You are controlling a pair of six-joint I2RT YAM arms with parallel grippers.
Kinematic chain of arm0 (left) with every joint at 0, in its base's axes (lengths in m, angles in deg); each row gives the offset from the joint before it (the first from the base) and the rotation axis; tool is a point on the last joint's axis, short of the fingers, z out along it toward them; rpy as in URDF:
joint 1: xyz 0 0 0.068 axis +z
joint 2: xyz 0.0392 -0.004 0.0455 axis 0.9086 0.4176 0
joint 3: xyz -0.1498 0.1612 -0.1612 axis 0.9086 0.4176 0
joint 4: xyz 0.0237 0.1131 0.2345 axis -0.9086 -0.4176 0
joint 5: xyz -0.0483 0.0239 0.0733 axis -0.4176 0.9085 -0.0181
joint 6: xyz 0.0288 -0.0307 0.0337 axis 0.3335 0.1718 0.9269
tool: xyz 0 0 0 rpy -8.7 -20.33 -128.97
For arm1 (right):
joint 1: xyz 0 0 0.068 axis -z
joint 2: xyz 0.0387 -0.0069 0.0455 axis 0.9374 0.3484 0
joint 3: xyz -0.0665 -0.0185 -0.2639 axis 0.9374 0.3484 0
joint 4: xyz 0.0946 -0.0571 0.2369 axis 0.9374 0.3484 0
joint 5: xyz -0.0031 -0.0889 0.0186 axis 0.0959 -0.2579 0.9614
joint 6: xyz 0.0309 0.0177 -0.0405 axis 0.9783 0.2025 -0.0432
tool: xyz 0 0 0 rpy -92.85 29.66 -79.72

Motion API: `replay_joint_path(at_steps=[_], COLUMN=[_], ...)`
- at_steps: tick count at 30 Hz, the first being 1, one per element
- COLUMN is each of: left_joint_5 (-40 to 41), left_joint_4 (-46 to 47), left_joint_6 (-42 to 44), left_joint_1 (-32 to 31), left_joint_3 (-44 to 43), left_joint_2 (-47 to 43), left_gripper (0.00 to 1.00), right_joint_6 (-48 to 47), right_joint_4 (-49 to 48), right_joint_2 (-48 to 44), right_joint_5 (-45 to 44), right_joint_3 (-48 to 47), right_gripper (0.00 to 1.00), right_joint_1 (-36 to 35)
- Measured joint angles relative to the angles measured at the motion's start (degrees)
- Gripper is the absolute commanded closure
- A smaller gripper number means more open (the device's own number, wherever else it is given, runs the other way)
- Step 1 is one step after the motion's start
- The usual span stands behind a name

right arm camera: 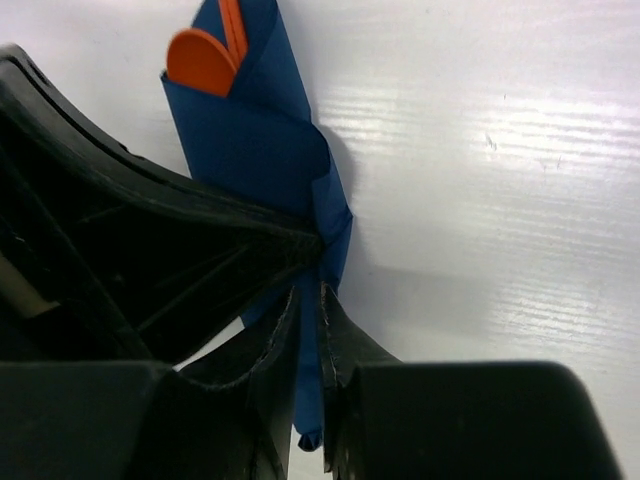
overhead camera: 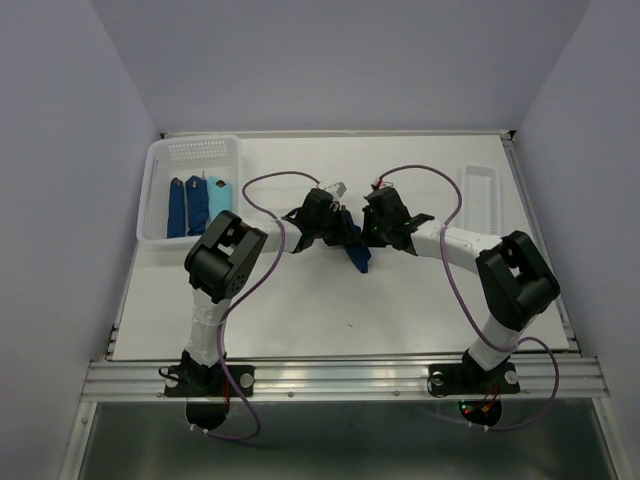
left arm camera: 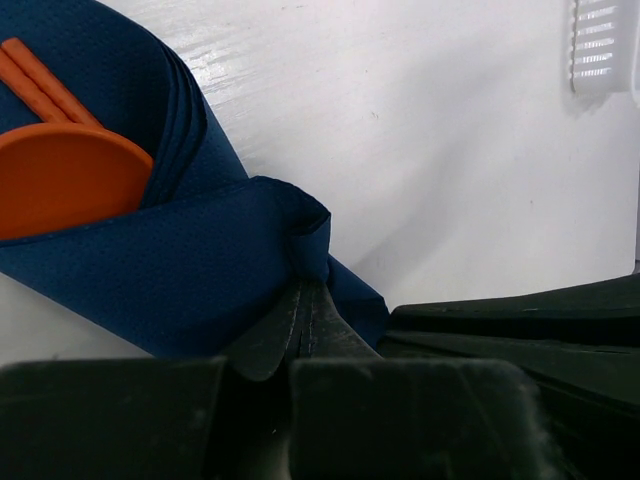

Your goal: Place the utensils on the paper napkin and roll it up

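Observation:
The napkin's edge (left arm camera: 311,226) is bunching up at the robot's left gripper, so next the right gripper goes down and holds the napkin's lower end (overhead camera: 361,266) while the left gripper moves up.
The dark navy paper napkin (overhead camera: 359,260) lies at mid-table, wrapped around orange utensils. In the left wrist view the napkin (left arm camera: 180,270) folds over an orange spoon bowl (left arm camera: 60,175) and an orange handle (left arm camera: 45,80). My left gripper (left arm camera: 305,310) is shut, pinching a bunched corner of the napkin. In the right wrist view the rolled napkin (right arm camera: 260,140) shows an orange utensil end (right arm camera: 200,62) at its open top. My right gripper (right arm camera: 310,330) is nearly shut over the napkin's lower end. Both grippers, left (overhead camera: 340,228) and right (overhead camera: 368,232), meet over the roll.
A white basket (overhead camera: 160,190) at the back left holds several blue rolled bundles, one of them light blue (overhead camera: 217,200). A narrow white tray (overhead camera: 482,195) stands at the back right; it also shows in the left wrist view (left arm camera: 600,45). Purple cables loop above both arms.

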Motion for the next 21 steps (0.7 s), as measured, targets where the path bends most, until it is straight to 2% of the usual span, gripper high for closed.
replay_joint_path(at_steps=[5, 10, 21], left_joint_5=[-0.28, -0.74, -1.33], left_joint_4=[-0.02, -0.13, -0.20], left_joint_6=[0.39, 0.46, 1.46], left_joint_1=[0.02, 0.31, 0.33], left_joint_3=[0.00, 0.00, 0.00], left_joint_2=[0.00, 0.00, 0.00], left_gripper=[1.00, 1.00, 1.00], right_joint_6=[0.04, 0.26, 0.39], right_joint_4=[-0.37, -0.59, -2.51], right_joint_2=[0.07, 0.09, -1.29], right_joint_5=[1.57, 2.56, 2.51], right_joint_3=[3.26, 5.70, 8.07], right_gripper=[0.83, 0.91, 0.94], right_joint_1=[0.00, 0.00, -0.09])
